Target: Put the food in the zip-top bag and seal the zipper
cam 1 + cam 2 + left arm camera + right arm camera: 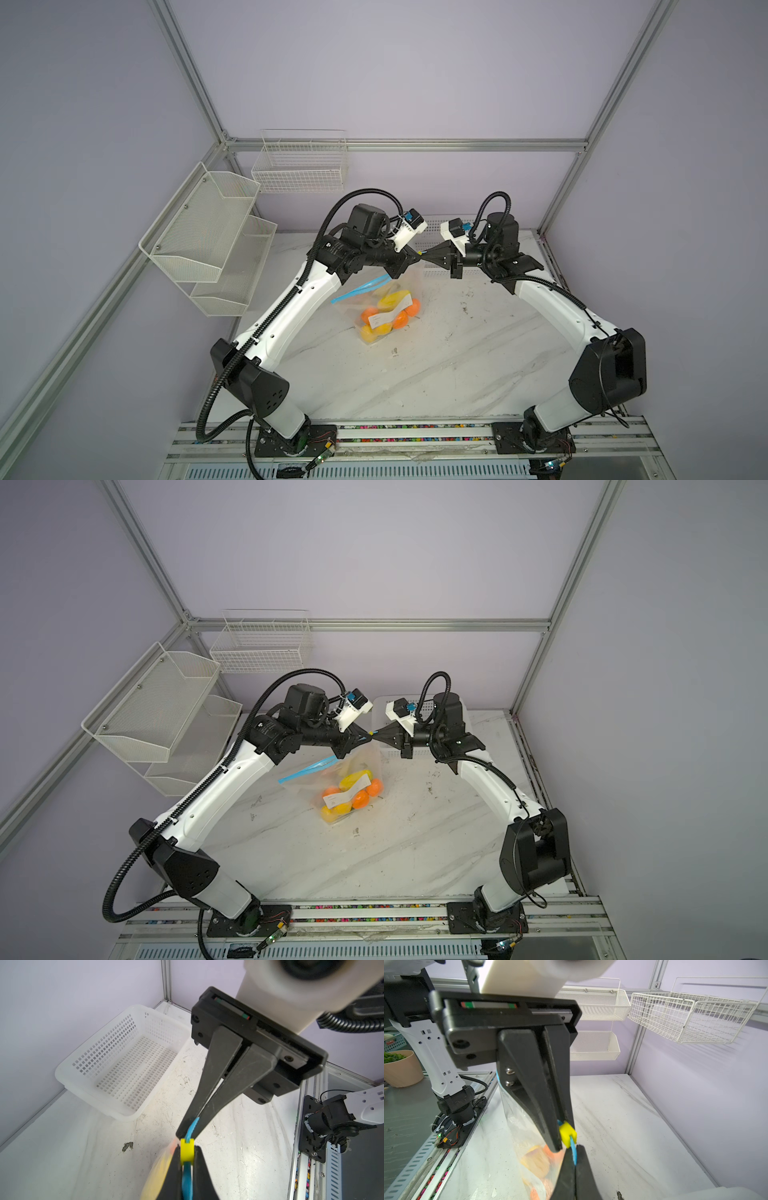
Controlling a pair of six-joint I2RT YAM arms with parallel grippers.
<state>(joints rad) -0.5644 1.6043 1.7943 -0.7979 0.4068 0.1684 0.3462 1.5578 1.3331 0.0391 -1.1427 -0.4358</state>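
Next, my left gripper opens, reaches forward around the slider point(186, 1152) and closes before it pulls the slider along the zipper, because the yellow slider point(568, 1134) sticks out past the ends of my left gripper's fingers.
The clear zip-top bag point(376, 309) point(332, 789) hangs under both grippers, which meet tip to tip above the table. Food sits in its lower part: orange balls point(401, 319) point(360, 799) and yellow fruits point(392, 298) point(351, 779). My left gripper point(187, 1149) point(417, 255) is shut on the yellow slider point(187, 1152) point(567, 1133) of the light-blue zipper point(361, 289) point(307, 769). Right beside the slider, my right gripper point(574, 1148) point(427, 258) is shut on the end of the zipper strip point(573, 1153). The zipper's far end droops to the left.
A white perforated basket point(124, 1064) point(386, 721) stands at the back of the table, behind the grippers. A two-tier mesh shelf point(208, 237) and a wire basket point(299, 166) hang on the walls at the left. The marble tabletop point(436, 365) is scuffed.
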